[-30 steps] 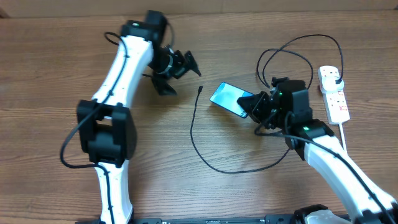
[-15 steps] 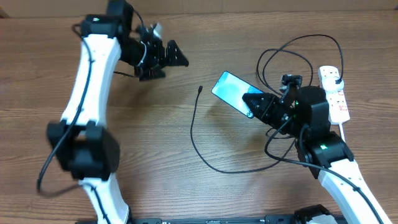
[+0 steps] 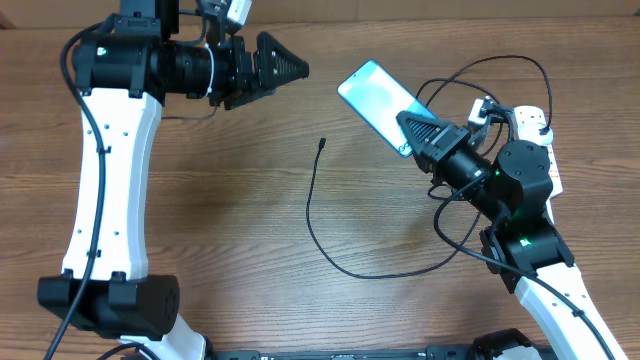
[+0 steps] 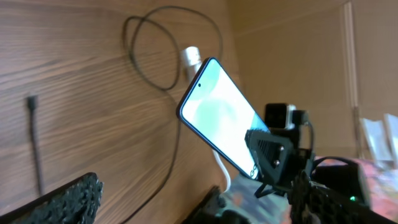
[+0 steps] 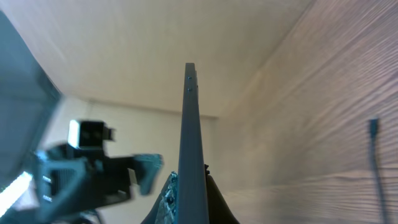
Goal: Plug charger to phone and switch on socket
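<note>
My right gripper is covering the lower end of the phone (image 3: 405, 142), where the charger has to go. My left gripper should therefore grab the phone by its upper end (image 3: 358, 78).
My right gripper (image 3: 415, 130) is shut on the lower end of the phone (image 3: 375, 93) and holds it tilted, off the table. The phone stands edge-on in the right wrist view (image 5: 191, 137), between the pads, and shows its light screen in the left wrist view (image 4: 221, 121). The charger cable (image 3: 312, 225) curves across the table, and its connector tip (image 3: 321, 143) lies free below and left of the phone. The socket (image 3: 543, 160) lies at the far right, partly behind my right arm. My left gripper (image 3: 283, 66) is open and empty, raised at the back left and pointing at the phone.
The charger cable makes loose loops (image 3: 470, 80) behind the right arm near the socket. The socket's thick white cord (image 3: 552, 215) runs toward the front. The table's back edge (image 3: 420, 18) is close behind the phone.
My right gripper has lifted the phone up. My left arm has risen and swung to the back left, its gripper now pointing right at the phone.
</note>
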Available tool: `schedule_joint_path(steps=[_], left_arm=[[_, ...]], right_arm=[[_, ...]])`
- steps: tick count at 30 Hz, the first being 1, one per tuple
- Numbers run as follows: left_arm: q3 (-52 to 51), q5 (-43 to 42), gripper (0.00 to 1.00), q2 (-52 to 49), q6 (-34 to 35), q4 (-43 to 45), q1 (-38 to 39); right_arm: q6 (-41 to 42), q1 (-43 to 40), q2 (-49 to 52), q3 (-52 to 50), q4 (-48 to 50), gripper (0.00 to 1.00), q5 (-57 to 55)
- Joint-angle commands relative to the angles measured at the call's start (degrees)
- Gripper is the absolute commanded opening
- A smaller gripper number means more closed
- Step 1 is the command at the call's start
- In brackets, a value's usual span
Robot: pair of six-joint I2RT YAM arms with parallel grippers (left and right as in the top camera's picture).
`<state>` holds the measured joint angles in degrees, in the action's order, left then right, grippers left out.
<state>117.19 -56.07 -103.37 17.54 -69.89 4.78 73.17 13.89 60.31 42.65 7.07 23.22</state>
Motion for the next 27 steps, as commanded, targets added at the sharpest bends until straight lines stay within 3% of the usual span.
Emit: schedule_joint_path(steps=[1,10,16,27], left_arm=[[-1.05,-5.97,1.00,-1.22,3.96,3.08,0.17],[-10.12,-8.55,1.00,-1.25,17.97,21.42,1.81],[-19.52,-15.89,1.00,-1.25,25.97,36.68,2.19],[-31.04,-18.05,0.97,-1.25,39.54,54.23,3.23]], right_arm=[[10.84,-0.07,-1.29,1.27,3.39,0.04,-4.44],[19.63,2.27,2.27,1.81,11.89,0.04,-9.07],[19.91,5.11,7.58,4.20,11.98,0.04,-10.25],[19.89,9.68,16.28,7.58,12.35,0.04,-11.87]])
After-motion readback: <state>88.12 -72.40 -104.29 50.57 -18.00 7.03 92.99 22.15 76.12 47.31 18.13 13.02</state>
